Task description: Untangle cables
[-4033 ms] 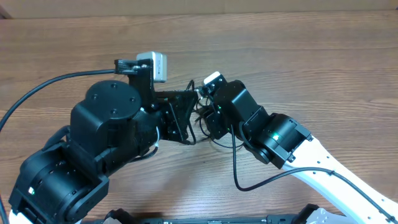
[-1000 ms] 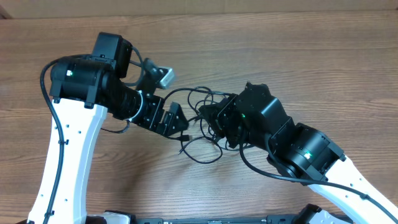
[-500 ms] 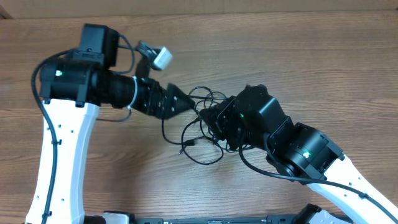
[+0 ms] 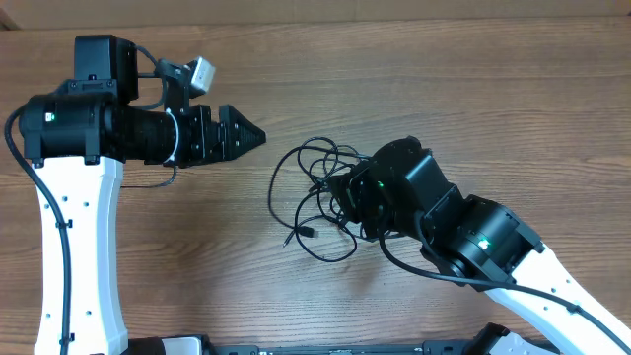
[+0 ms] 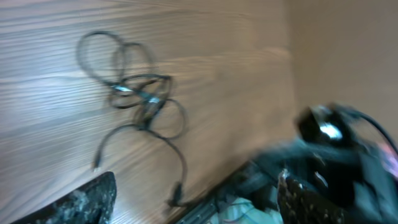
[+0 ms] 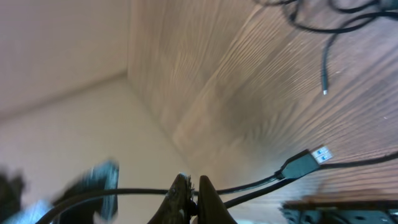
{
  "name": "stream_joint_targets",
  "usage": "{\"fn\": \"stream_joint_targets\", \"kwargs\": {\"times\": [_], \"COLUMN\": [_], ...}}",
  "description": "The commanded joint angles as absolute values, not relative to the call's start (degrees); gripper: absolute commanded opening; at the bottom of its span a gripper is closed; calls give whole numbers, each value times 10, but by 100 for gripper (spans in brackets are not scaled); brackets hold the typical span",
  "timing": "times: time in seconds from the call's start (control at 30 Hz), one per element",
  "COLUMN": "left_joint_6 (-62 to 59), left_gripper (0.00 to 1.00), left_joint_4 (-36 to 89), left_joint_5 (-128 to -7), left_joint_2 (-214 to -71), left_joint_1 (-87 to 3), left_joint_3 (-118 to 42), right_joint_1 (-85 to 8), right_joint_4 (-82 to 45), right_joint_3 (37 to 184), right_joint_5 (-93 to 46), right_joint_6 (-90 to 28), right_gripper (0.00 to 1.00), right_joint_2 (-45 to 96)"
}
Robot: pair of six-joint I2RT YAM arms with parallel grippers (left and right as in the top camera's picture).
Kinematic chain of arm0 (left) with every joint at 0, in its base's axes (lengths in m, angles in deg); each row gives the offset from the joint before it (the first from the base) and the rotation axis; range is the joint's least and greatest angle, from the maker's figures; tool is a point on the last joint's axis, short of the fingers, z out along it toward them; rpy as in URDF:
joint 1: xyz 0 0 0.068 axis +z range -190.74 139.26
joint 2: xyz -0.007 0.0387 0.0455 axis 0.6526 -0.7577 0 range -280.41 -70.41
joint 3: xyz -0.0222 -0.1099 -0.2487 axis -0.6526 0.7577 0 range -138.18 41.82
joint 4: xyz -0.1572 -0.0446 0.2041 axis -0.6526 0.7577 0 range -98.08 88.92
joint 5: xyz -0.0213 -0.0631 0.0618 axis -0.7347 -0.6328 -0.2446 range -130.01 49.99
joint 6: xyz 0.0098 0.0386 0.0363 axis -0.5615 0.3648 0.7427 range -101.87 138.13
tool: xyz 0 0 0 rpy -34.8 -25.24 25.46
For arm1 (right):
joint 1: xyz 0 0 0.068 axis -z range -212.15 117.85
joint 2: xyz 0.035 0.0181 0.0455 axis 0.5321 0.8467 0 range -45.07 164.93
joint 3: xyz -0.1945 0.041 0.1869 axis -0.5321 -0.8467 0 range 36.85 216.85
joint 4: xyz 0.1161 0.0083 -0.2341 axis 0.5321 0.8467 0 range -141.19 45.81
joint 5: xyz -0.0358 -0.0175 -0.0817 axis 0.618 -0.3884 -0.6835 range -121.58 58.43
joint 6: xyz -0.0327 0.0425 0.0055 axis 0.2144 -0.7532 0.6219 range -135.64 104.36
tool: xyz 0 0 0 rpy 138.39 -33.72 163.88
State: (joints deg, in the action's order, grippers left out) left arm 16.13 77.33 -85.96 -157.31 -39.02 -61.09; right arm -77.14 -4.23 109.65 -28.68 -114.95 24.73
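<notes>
I hold the cable over the tangle (image 4: 324, 193) with my right gripper, so I should hand the cable's hanging loop (image 4: 273, 185) to my left gripper, which will pull it clear.
The cables (image 4: 296, 168) lie in loose black loops on the wooden table, just left of my right wrist. From the left wrist view the cables (image 5: 140, 93) show as a small tangle with one end trailing toward me. My left gripper (image 4: 258, 134) hangs up and to the left of them, open and empty, its fingers (image 5: 87, 202) far apart. My right gripper (image 6: 190, 190) is shut on a thin black cable (image 6: 137, 193) running across its tips. A black plug with a blue tip (image 6: 306, 163) lies beside it. In the overhead view the right arm (image 4: 404, 192) hides that grip.
A free plug end (image 4: 307, 232) rests on the table below the tangle. A thicker black arm wire (image 4: 394, 264) curls under the right arm. The left arm (image 4: 69, 227) stands along the left side. The robot base (image 4: 335, 347) runs along the near edge.
My left gripper has drawn back up and to the left, away from the tangle, and swung to point right. The loops now lie a little wider. The right arm has barely moved.
</notes>
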Motion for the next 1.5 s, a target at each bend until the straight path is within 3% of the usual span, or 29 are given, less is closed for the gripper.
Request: {"fn": "stream_joint_targets", "kwargs": {"times": [0.0,0.2,0.53,0.8,0.9,1.23,1.47], "left_joint_6": [342,484,481,462,462,462,447], "left_gripper": [79,74,77,67,59,65,57], "left_joint_4": [808,887,883,865,866,864,855], "left_joint_5": [-1018,-1024,-876,-845,-846,-842,-804], "left_joint_2": [-1561,-1561,-1563,-1566,-1567,-1567,-1567], "left_joint_1": [-393,-406,-465,-466,-469,-504,-504], "left_joint_3": [-618,-618,-618,-618,-618,-617,-617], "right_joint_1": [-770,-770,-770,-758,-741,-729,-729], "right_joint_4": [-50,-80,-153,-173,-179,-222,-224], "right_joint_3": [1108,1108,1108,1108,1108,1108,1108], "right_joint_5": [-338,-332,-233,-198,-166,-85,-74], "right_joint_6": [-1258,-1261,-1269,-1269,-1269,-1269,-1269], "right_gripper": [4,4,4,4,4,4,4], "right_joint_2": [269,293,295,288,282,282,282]}}
